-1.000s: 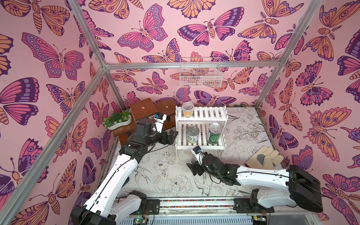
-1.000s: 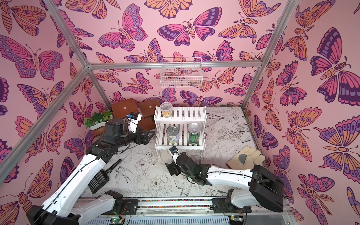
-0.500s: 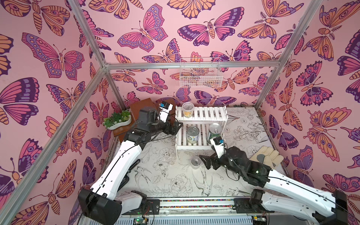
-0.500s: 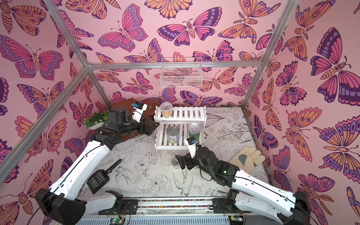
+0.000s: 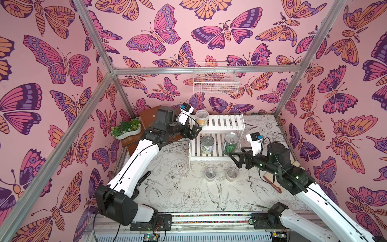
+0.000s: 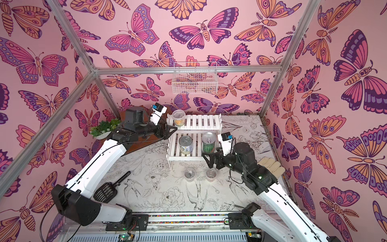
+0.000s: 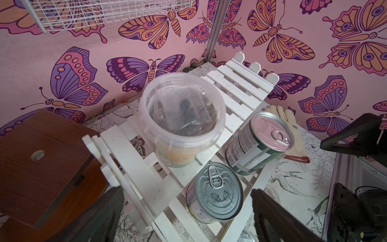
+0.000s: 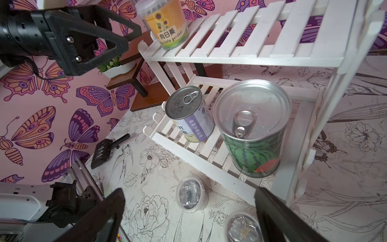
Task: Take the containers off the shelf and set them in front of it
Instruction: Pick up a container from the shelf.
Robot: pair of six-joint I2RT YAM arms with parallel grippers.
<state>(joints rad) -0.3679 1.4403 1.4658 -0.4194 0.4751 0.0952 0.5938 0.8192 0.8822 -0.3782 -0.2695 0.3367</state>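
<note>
The yellow tub (image 6: 179, 117) is at the end of the top level that is far from my right gripper, so my left gripper should lift it off and put it next to the clear tubs.
The white slatted shelf (image 5: 225, 123) carries a yellow-labelled tub (image 5: 202, 117) at the left end of its top tier. On the lower tier stand a pale-labelled can (image 5: 207, 144) and a green-striped can (image 5: 231, 143). Two clear tubs (image 5: 210, 174) (image 5: 231, 174) sit on the floor in front of it. My left gripper (image 5: 193, 132) hangs open at the shelf's left end, just left of the yellow tub (image 7: 182, 117). My right gripper (image 5: 235, 158) is open and empty by the shelf's front right corner, near the green can (image 8: 253, 125).
A brown stepped stand (image 5: 150, 117) with a white planter (image 5: 126, 130) is left of the shelf. A wire basket (image 5: 215, 81) hangs on the back wall. A black scoop (image 6: 109, 187) lies front left, a pale glove (image 6: 270, 165) with a red-brown cuff edge lies right.
My right gripper opened fully, left a tub on the floor and rose back toward the shelf's right front. My left gripper moved up toward the top tier's left end.
</note>
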